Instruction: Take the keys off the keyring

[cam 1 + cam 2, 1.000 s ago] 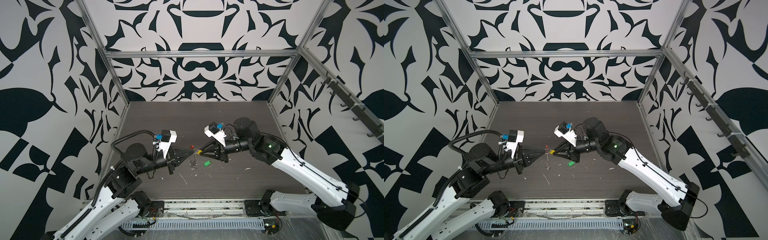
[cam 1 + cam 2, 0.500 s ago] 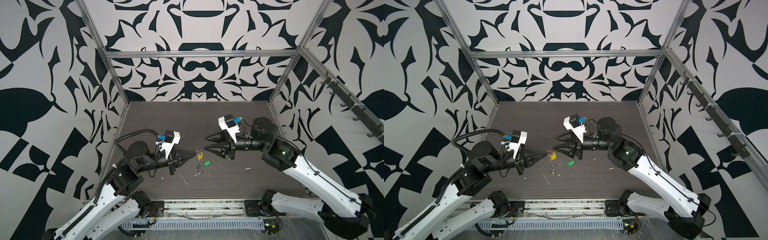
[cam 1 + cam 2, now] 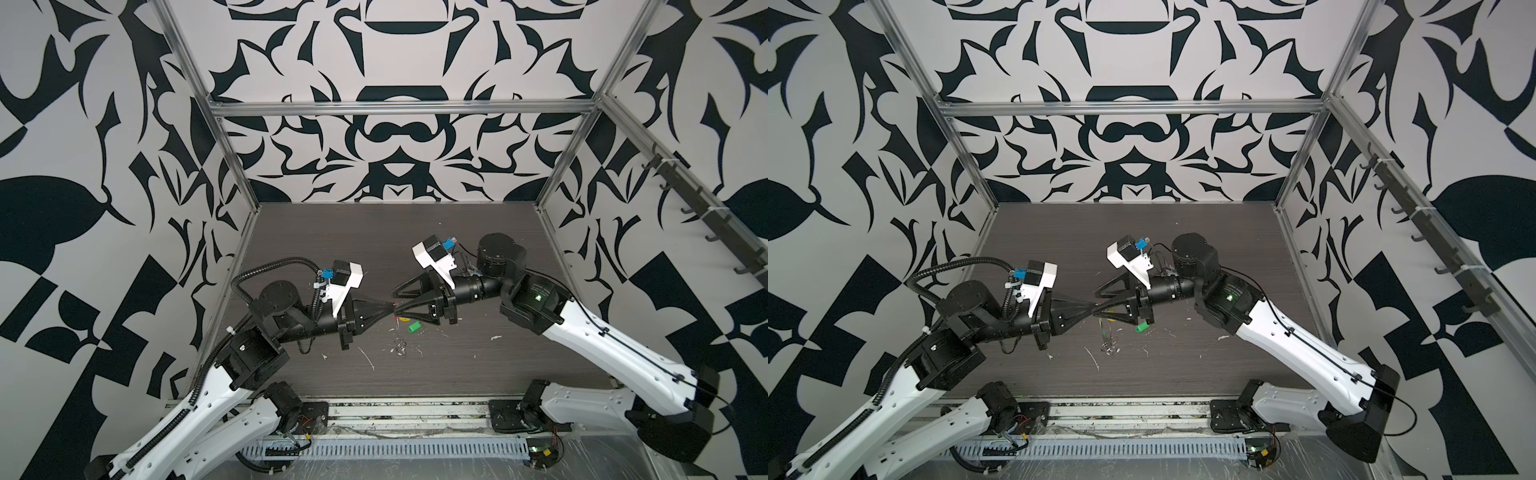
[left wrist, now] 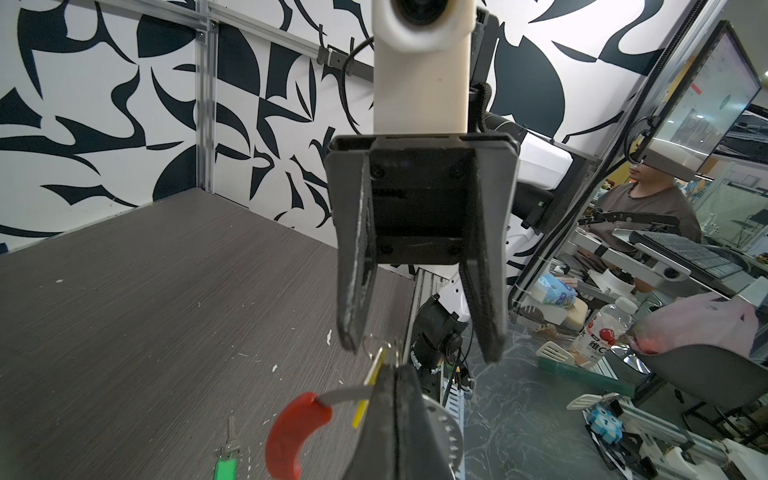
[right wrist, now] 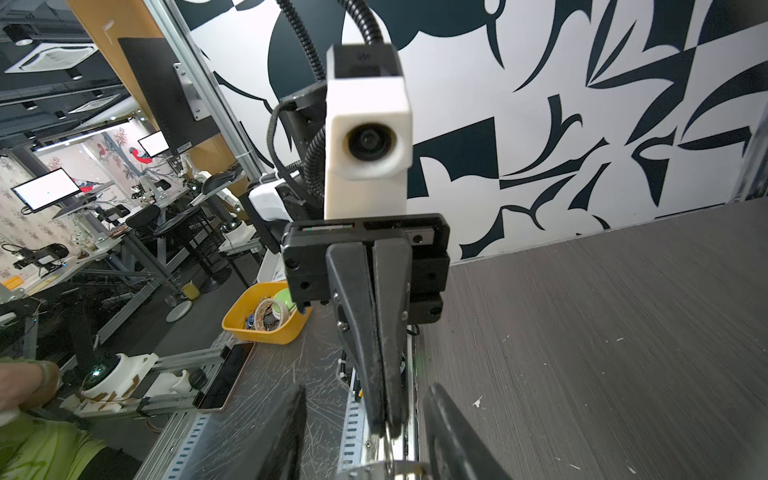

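My left gripper's fingers are touching the yellow key tag's ring, so my right gripper should hold the keyring (image 4: 444, 425) while my left gripper opens and grips it again.
My left gripper (image 4: 392, 370) is shut on the keyring's grey wire (image 4: 345, 395), just beside its red sleeve (image 4: 291, 436). A yellow key tag (image 4: 368, 390) hangs edge-on against the left fingertips, with its small silver ring (image 4: 380, 347) at the tip. My right gripper (image 4: 419, 351) faces the left one, open, its two fingers straddling that ring and the left gripper's tip (image 5: 384, 424). In both top views the grippers meet tip to tip above the table (image 3: 392, 305) (image 3: 1098, 303). The green key tag (image 3: 413, 328) (image 3: 1141, 327) (image 4: 225, 467) lies loose on the table below them.
Small silver metal pieces (image 3: 400, 351) hang from the keyring, and white scraps (image 3: 368, 359) lie on the dark wood-grain table (image 3: 457, 249) in front of the grippers. Patterned walls with metal posts close in three sides. A slotted rail (image 3: 374, 449) runs along the front edge.
The right gripper let go, opened and drew back to the right. It has since come back left, and its open fingers now stand around the left gripper's tip. The left gripper stayed shut.
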Action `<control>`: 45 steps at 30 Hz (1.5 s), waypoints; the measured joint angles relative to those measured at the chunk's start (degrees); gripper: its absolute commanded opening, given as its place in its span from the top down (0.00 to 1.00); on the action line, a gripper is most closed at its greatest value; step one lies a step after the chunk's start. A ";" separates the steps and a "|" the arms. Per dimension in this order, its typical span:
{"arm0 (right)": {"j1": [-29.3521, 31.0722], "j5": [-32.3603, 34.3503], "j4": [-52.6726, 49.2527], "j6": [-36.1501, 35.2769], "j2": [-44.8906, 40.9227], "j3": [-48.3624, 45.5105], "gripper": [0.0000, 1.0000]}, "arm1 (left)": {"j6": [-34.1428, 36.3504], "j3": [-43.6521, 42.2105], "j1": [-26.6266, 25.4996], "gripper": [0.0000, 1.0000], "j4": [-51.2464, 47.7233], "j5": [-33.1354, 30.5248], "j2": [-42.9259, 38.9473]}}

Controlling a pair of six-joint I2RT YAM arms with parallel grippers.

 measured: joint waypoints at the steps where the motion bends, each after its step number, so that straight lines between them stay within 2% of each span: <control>1: 0.17 -0.15 -0.04 0.00 0.00 -0.24 0.53 | 0.00 0.00 0.00 1.00 0.00 -0.17 -0.07; 10: 0.55 0.98 -1.62 -0.96 -0.02 -1.51 0.67 | -0.02 0.00 -0.09 1.00 0.00 -1.11 -0.50; 23: 0.55 4.11 -3.43 -1.68 -0.94 -2.40 0.68 | 0.00 0.00 -0.09 1.00 -0.39 -2.73 -1.42; 32: 0.55 5.16 -3.91 -2.29 -0.94 -2.43 0.76 | 0.02 0.00 -0.09 1.00 -0.39 -3.61 -1.62; 35: 0.55 5.35 -3.93 -2.36 -0.94 -2.43 0.81 | 0.02 0.00 -0.09 1.00 -0.39 -3.91 -1.62; 40: 0.55 5.57 -3.96 -2.58 -0.94 -2.43 1.00 | 0.02 0.00 -0.09 1.00 -0.57 -4.94 -1.42; 42: 0.59 5.79 -4.35 -2.23 -0.94 -2.43 1.00 | 0.02 0.00 -0.09 1.00 -0.79 -5.22 -1.22; 43: 0.59 6.03 -4.72 -2.27 -0.94 -2.40 1.00 | 0.02 0.00 -0.09 0.96 -1.03 -5.38 -1.11; 45: 0.59 6.84 -5.97 -2.54 -0.94 -2.29 1.00 | 0.24 0.00 -0.09 0.72 -1.62 -5.73 -0.68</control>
